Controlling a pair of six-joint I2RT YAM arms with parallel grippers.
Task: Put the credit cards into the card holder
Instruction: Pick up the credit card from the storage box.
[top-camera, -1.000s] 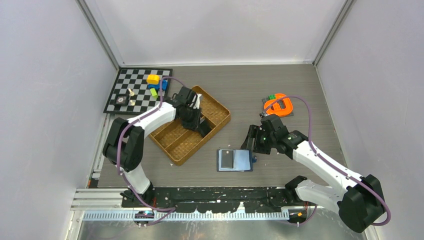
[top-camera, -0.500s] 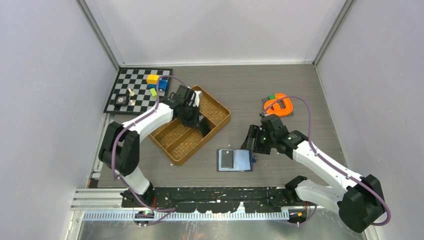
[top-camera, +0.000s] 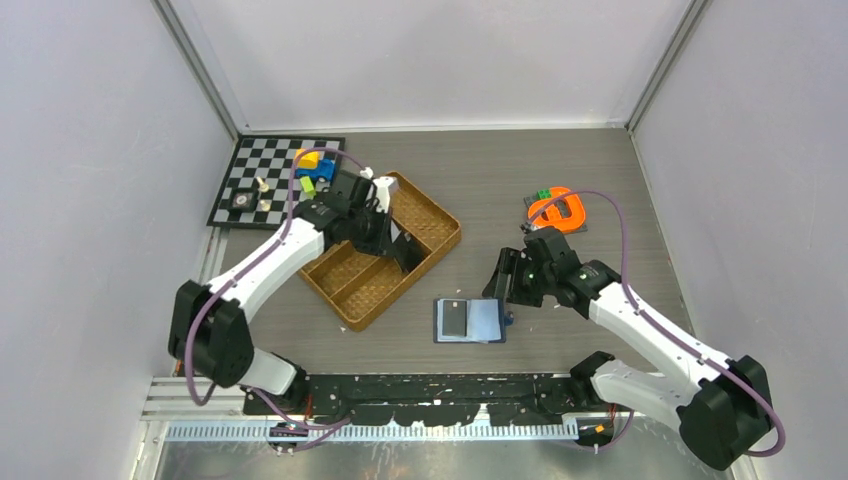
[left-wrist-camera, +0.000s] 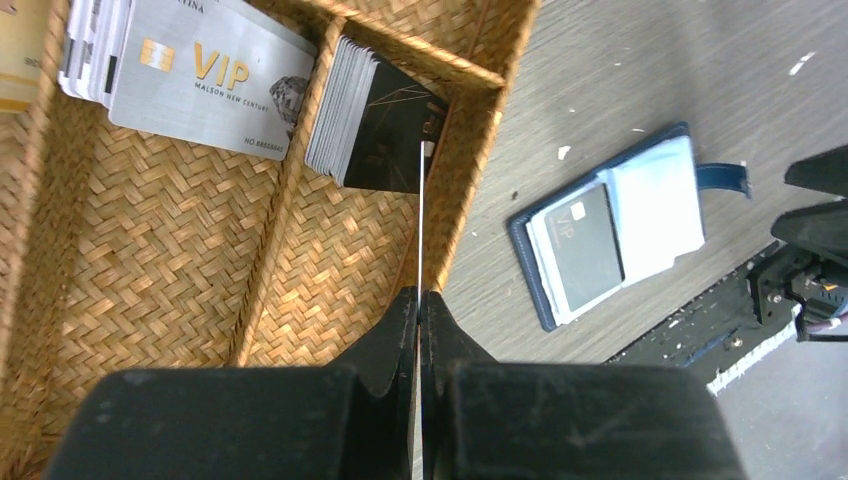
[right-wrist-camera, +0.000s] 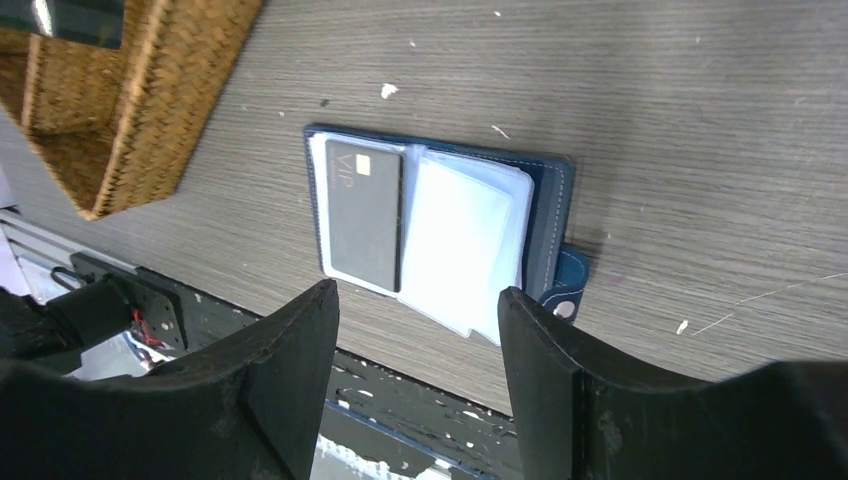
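My right gripper should hold the loose end (left-wrist-camera: 422, 150) of the card while my left gripper grips it again farther back, because the credit card (left-wrist-camera: 420, 225) sits too deep in my left gripper's fingers.
My left gripper (left-wrist-camera: 420, 292) is shut on a thin credit card (left-wrist-camera: 421, 220), seen edge-on, held over the woven tray's right compartment (top-camera: 390, 238). More credit cards stand in the tray: a dark-fronted stack (left-wrist-camera: 372, 125) and a silver VIP card (left-wrist-camera: 200, 90). The navy card holder (top-camera: 470, 320) lies open on the table near the front edge, with a dark card (right-wrist-camera: 364, 212) in its left sleeve and pale plastic sleeves (right-wrist-camera: 455, 240) on the right. My right gripper (right-wrist-camera: 415, 295) is open and empty, just above the holder's right side (top-camera: 497, 290).
The woven brown divided tray (top-camera: 345, 300) sits diagonally left of centre. A chessboard (top-camera: 250, 165) with coloured blocks and small pieces lies at the back left. An orange object (top-camera: 558, 210) lies at the right. A black rail (top-camera: 420, 385) runs along the front edge.
My left arm has swung its elbow out to the left and lifted with the card pinched. The right arm has barely moved.
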